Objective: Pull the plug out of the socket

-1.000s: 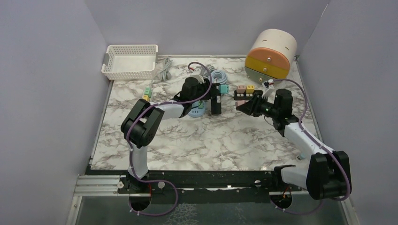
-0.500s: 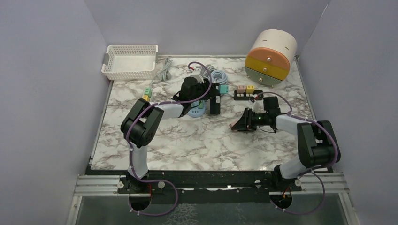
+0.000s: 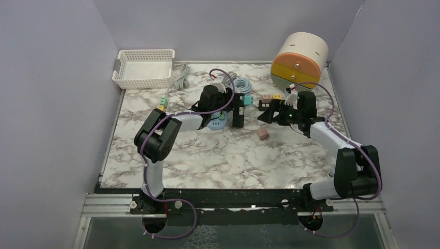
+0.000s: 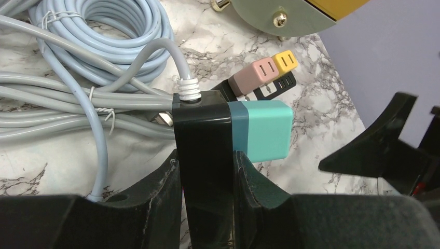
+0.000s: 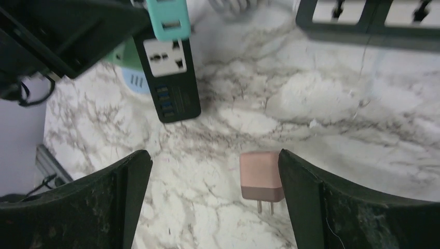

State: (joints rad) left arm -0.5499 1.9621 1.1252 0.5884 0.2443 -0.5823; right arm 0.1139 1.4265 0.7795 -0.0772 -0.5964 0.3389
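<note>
My left gripper is closed on the black power strip (image 3: pixel 238 117), so my right gripper should leave the loose pink plug alone and pull the seated teal plug (image 3: pixel 248 99) from the power strip.
My left gripper (image 4: pixel 205 162) is shut on a black power strip (image 4: pixel 203 129) (image 3: pixel 238 111) that has a teal plug (image 4: pixel 264 129) (image 3: pixel 248 98) seated in its end socket. A loose pink plug (image 5: pixel 261 175) (image 3: pixel 262 134) lies flat on the marble with its two prongs bare. My right gripper (image 5: pixel 215 207) (image 3: pixel 267 115) hovers open above it; the plug sits close to the right-hand finger without being held. A second black socket strip (image 3: pixel 269 107) behind carries a pink plug (image 4: pixel 257 75) and a yellow plug (image 4: pixel 286 60).
A coil of grey cable (image 4: pixel 104 31) (image 3: pixel 239 83) lies behind the power strip. A white basket (image 3: pixel 144 67) stands at the back left, a round drawer unit (image 3: pixel 300 59) at the back right. Small plugs (image 3: pixel 162 102) lie at the left, a blue round adapter (image 3: pixel 218 123) under my left arm.
My right gripper carried the pink plug down toward the table's middle, opened and left it on the marble, and now hovers above it. The left gripper has not moved.
</note>
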